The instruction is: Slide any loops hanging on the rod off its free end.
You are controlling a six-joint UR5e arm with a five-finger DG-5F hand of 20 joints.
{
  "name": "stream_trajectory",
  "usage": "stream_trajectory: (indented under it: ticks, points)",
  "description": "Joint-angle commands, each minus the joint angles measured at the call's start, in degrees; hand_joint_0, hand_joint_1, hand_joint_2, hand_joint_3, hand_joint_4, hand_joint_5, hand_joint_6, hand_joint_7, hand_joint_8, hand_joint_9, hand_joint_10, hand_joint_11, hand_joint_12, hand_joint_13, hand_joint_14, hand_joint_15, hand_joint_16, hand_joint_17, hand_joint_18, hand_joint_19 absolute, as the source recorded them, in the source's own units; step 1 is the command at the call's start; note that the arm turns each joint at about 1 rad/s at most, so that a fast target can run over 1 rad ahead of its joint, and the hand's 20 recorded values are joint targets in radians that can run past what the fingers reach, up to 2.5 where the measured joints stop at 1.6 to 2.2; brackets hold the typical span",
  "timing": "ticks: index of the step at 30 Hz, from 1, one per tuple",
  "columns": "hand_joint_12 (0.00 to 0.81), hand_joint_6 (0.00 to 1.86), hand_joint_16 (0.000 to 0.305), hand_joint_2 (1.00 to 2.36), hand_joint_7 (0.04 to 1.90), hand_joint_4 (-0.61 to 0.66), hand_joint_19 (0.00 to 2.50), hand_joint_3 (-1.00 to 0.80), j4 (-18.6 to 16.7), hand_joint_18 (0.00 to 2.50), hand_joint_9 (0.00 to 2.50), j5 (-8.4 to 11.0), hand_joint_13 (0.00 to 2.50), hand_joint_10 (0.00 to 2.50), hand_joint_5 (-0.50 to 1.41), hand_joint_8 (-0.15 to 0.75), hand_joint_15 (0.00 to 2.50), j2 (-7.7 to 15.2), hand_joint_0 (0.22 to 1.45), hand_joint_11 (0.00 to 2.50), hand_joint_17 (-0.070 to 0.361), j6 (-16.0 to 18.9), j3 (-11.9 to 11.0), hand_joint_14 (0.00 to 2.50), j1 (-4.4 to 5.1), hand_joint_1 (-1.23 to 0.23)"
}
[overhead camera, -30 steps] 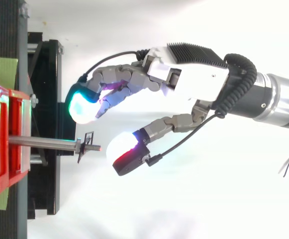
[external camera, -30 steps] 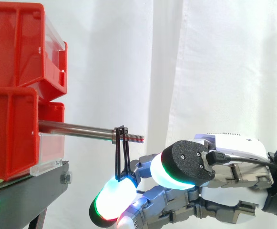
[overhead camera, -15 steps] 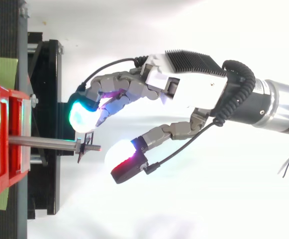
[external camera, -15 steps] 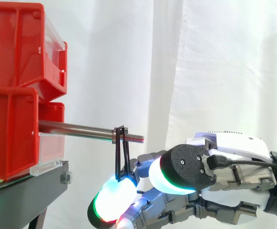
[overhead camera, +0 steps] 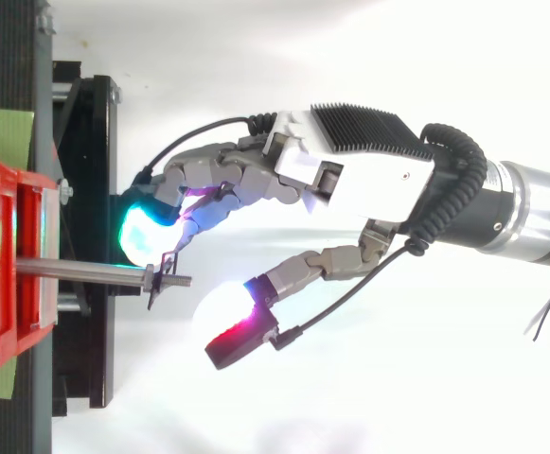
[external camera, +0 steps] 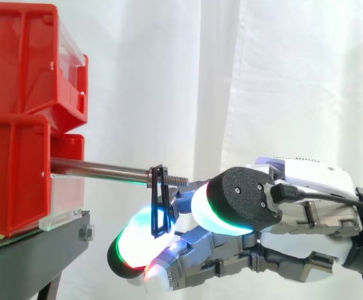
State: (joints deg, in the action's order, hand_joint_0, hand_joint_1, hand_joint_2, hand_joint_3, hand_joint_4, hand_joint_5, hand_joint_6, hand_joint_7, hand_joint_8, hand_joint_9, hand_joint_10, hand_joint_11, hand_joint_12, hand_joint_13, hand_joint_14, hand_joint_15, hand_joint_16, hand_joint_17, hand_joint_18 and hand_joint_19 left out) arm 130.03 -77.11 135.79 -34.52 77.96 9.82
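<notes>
The loops [external camera: 159, 182] will come off together and spread across my fingertip when I pull, because overlapping black strands [external camera: 161, 214] hang from the rod.
A steel rod [external camera: 100, 168] sticks out to the right from the red bins [external camera: 15, 175] and ends in a threaded tip [external camera: 178, 181]. Overlapping black loops [external camera: 159, 206] hang on it just behind the thread, also seen from above. My hand [overhead camera: 369, 184] reaches in from the right and is open, with loosely bent fingers. Its glowing fingertip lies below the rod, on the far side of the loops. The thumb [overhead camera: 232, 326] stands on the near side, apart from the rod. In the side view the loops hang in front of a fingertip [external camera: 134, 244].
The red bins are stacked on a black stand [external camera: 37, 247] at the left. A white curtain [external camera: 281, 81] hangs behind. Open space lies to the right of the rod's tip, where my arm [overhead camera: 530, 213] comes in.
My hand has moved left toward the rod and risen a little. Its fingertips now flank the rod's end at the loops. The loops still hang on the rod.
</notes>
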Motion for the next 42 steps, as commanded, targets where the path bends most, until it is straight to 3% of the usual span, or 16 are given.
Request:
stream_trajectory:
  ticks: [1, 24, 29, 42]
  points:
    - [0.297, 0.50, 0.036, 1.00, 1.13, 0.29, 0.06, -0.50, -0.04, 0.60, 0.86, 0.12, 0.66, 0.01, -0.13, 0.317, 0.00, 0.00, 0.59, 0.24, 0.082, -0.02, 0.00, 0.00, 0.19, -0.72]
    - [0.298, 0.50, 0.036, 1.00, 1.20, 0.26, 0.08, -0.48, -0.39, 0.62, 0.87, 0.47, 0.67, 0.01, -0.12, 0.316, 0.00, 0.00, 0.60, 0.25, 0.082, -1.87, -0.36, 0.00, 0.99, -0.70]
    - [0.299, 0.50, 0.036, 1.01, 1.38, 0.23, 0.09, -0.40, -0.48, 0.63, 0.89, 0.56, 0.69, 0.01, -0.10, 0.319, 0.00, 0.00, 0.62, 0.25, 0.082, -1.87, -0.36, 0.00, 0.90, -0.67]
    - [0.304, 0.74, 0.038, 1.02, 1.08, 0.19, 0.09, -0.27, -0.48, 0.63, 0.88, 0.30, 0.68, 0.01, -0.16, 0.325, 0.00, 0.00, 0.59, 0.30, 0.085, -1.60, -0.36, 0.00, 0.63, -0.69]
